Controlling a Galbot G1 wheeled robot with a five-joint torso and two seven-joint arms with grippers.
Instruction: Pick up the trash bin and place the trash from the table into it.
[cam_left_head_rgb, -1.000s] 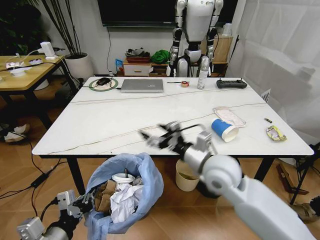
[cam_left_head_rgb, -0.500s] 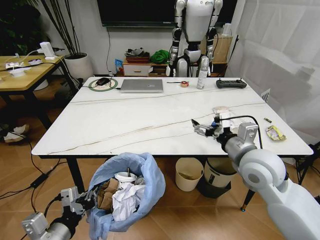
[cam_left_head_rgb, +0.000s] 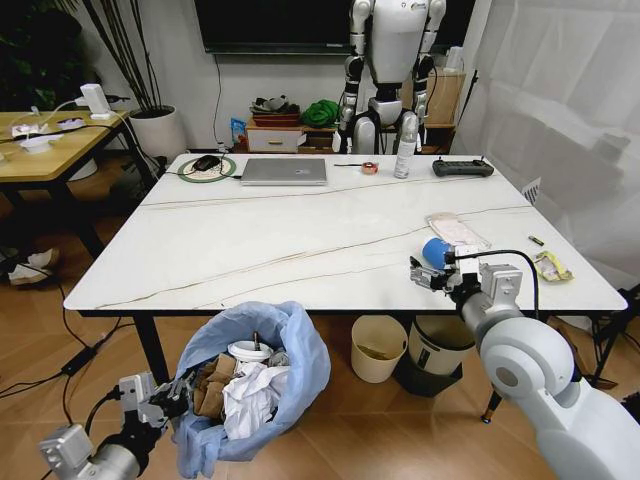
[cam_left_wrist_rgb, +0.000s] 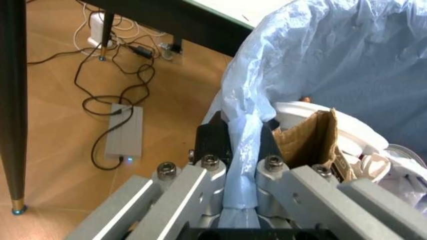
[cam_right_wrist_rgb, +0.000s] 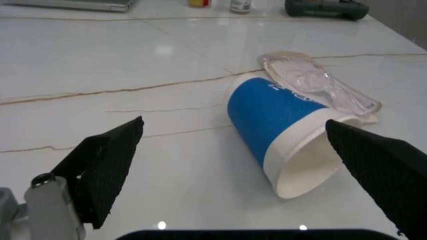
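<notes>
The blue-white paper cup (cam_left_head_rgb: 436, 252) will come up empty when the robot lifts it by the cup's rim, because the tabletop is clean below the paper cup's opening.
The trash bin (cam_left_head_rgb: 250, 385), lined with a light-blue bag, hangs below the table's (cam_left_head_rgb: 300, 230) front edge. It holds cardboard, white tissues and a white cup. My left gripper (cam_left_head_rgb: 165, 395) is shut on the bag at the bin's rim; the left wrist view shows that gripper (cam_left_wrist_rgb: 239, 145) pinching the blue plastic. A blue-white paper cup (cam_left_head_rgb: 435, 250) lies on its side at the table's front right. My right gripper (cam_left_head_rgb: 432, 272) is open just in front of it. In the right wrist view the cup (cam_right_wrist_rgb: 287, 135) lies between the spread fingers (cam_right_wrist_rgb: 107, 165). A flat plastic packet (cam_left_head_rgb: 458, 232) and a wrapper (cam_left_head_rgb: 550, 265) lie nearby.
A silver laptop (cam_left_head_rgb: 284, 171), spray bottle (cam_left_head_rgb: 405, 150), tape roll (cam_left_head_rgb: 370, 167) and black controller (cam_left_head_rgb: 463, 168) sit along the table's far side. A cream bin (cam_left_head_rgb: 378, 348) and a white bin (cam_left_head_rgb: 440, 350) stand under the table. A wooden table (cam_left_head_rgb: 50, 140) is at left.
My right arm has swung from over the table's front middle to the right and now sits at the paper cup. The left gripper still holds the bin in the same place.
</notes>
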